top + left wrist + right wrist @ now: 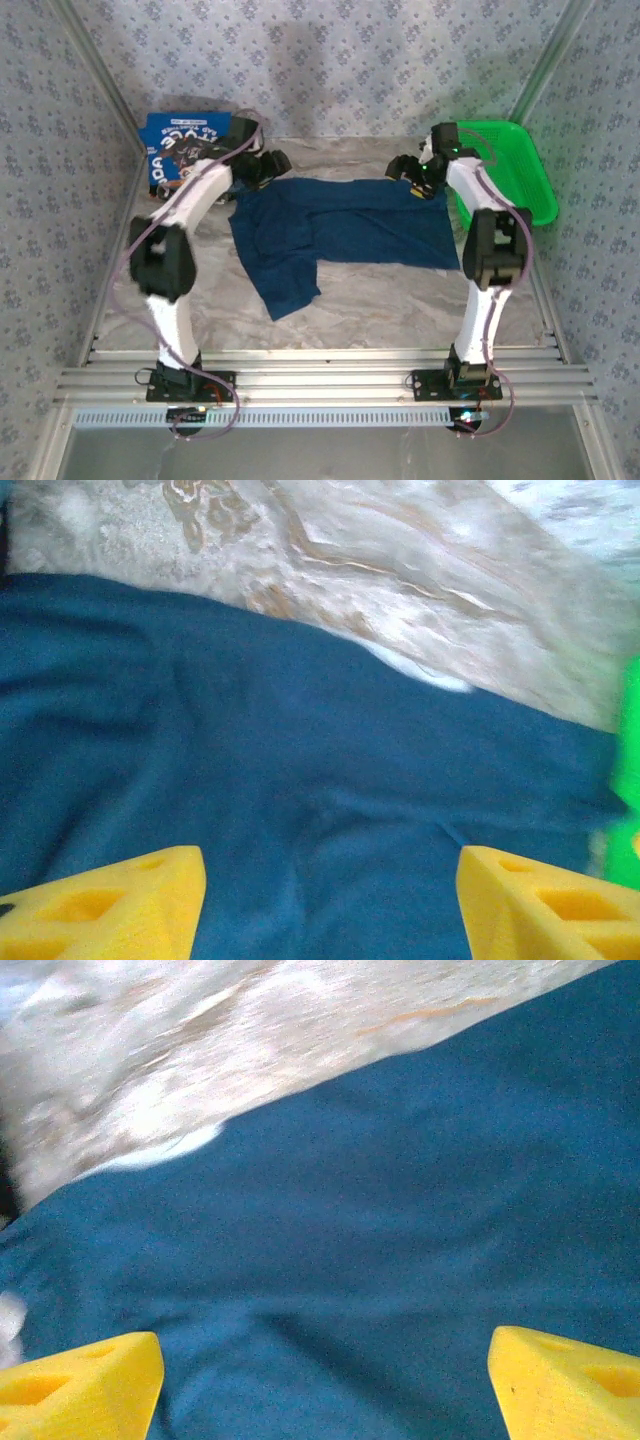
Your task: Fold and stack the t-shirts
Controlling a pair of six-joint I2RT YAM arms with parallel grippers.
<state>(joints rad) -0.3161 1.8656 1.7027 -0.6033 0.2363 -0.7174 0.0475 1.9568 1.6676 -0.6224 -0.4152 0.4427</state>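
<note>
The navy t-shirt's trailing sleeve (286, 290) lies free on the marble. My left gripper should keep going, open, toward the sleeve's near corner (274, 316) and close there.
A dark navy t-shirt (340, 225) lies spread across the middle of the table, one sleeve trailing toward the near left; its print is hidden. The same navy cloth (300, 780) lies under the left wrist camera and again under the right one (380, 1260). A brighter blue t-shirt with white lettering (185, 140) lies folded at the far left corner. My left gripper (268, 168) hovers at the navy shirt's far left edge, open, its yellow fingers (110, 905) wide apart over the cloth. My right gripper (410, 170) hovers open at the far right edge, fingers (570, 1385) spread.
A green plastic mesh basket (520, 170) stands at the far right, beside the right arm, and its green edge (628, 780) shows in the left wrist view. Patterned walls close in the table. Bare marbled tabletop (400, 300) lies in front of the shirt.
</note>
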